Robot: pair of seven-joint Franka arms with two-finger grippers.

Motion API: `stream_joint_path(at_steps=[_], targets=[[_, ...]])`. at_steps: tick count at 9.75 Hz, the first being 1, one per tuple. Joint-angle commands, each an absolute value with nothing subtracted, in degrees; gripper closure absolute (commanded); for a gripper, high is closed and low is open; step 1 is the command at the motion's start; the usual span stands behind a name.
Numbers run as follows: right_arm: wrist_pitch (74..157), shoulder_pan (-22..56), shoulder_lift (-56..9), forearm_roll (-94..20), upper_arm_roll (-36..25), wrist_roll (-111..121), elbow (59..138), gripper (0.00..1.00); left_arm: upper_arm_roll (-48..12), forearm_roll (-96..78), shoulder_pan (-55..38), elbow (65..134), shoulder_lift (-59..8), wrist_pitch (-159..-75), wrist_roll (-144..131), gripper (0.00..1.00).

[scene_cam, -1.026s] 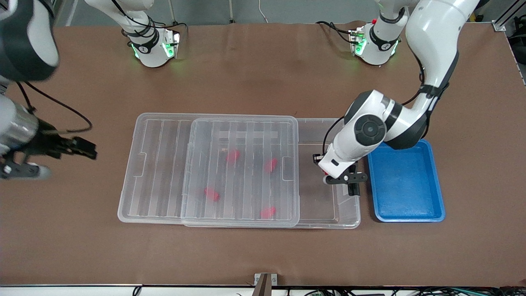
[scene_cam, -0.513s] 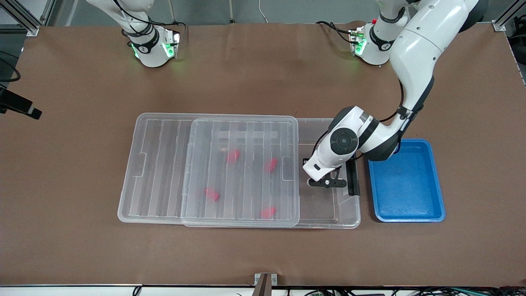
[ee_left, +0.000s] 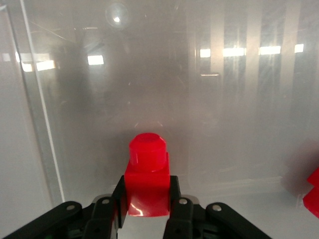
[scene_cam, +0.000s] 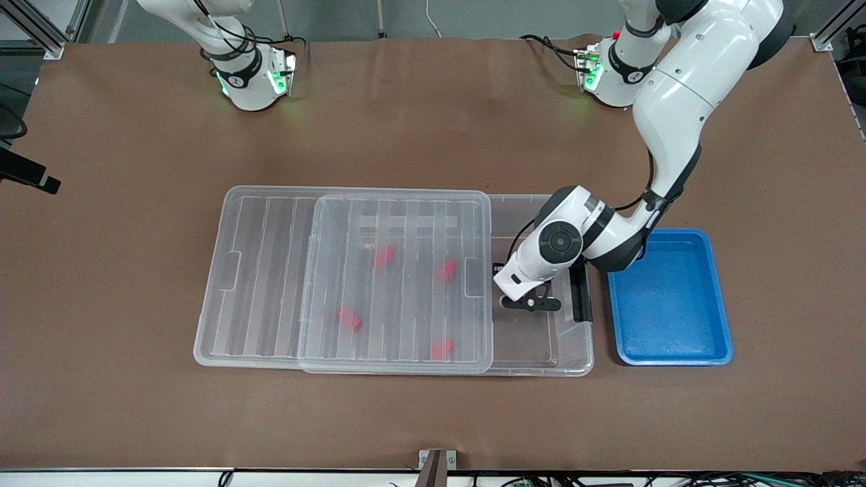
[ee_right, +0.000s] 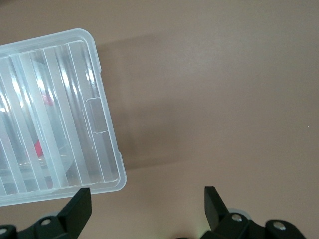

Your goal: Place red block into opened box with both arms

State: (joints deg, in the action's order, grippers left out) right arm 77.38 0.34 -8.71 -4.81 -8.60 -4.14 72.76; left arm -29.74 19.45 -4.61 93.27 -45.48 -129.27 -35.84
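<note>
My gripper will push the ribbed lid, and the lid will slide level over the uncovered end, because it hangs out past the clear box and lies flat along the box's rim.
My left gripper is shut on a red block, stub end pointing away from the wrist. In the front view this gripper hangs low over the uncovered end of the clear box, beside the black latch bar; the held block is hidden there by the hand. Several more red blocks lie in the box under the ribbed lid, which is slid toward the right arm's end. My right gripper is open with nothing in it, over bare table beside a corner of the lid.
A blue tray sits on the brown table right beside the box, at the left arm's end. The left arm's wrist reaches over the tray's corner. Only the white base end and a black part of the right arm show in the front view.
The left gripper moved with the red block from above the latch bar to over the box's uncovered end. The right arm swung away, almost out of the front view.
</note>
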Motion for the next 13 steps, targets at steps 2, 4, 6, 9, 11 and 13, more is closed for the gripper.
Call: stream_joint_path(at_steps=[2, 4, 6, 9, 11, 13], targets=[[78.05, -5.79, -7.65, -4.23, -1.59, -3.43, 74.09, 0.00, -29.44, 21.00, -5.01, 93.16, -46.94, -130.52, -35.86, 0.00], [77.96, -5.45, -7.65, -4.22, -1.58, -3.52, 74.09, 0.00, -29.62, 21.09, -4.83, 93.25, -45.71, -130.17, -36.12, 0.00], [78.22, -5.45, -7.47, -4.31, -1.58, -3.52, 74.70, 0.00, -29.88, 21.09, -4.57, 93.43, -42.82, -128.25, -36.30, 0.00], [81.81, -5.45, -4.23, -4.22, -1.58, -3.25, 79.96, 0.00, -31.20, 21.01, -3.78, 93.34, -40.61, -124.90, -36.56, 0.00], [82.00, -5.45, -4.13, -3.78, -1.58, -2.20, 80.16, 0.00, -31.29, 20.48, -3.60, 93.34, -37.81, -122.80, -36.65, 0.00], [82.00, -5.36, -4.31, -2.55, -1.58, -0.18, 80.16, 0.00, -31.29, 20.13, -2.91, 93.25, -32.90, -119.28, -36.56, 0.00]])
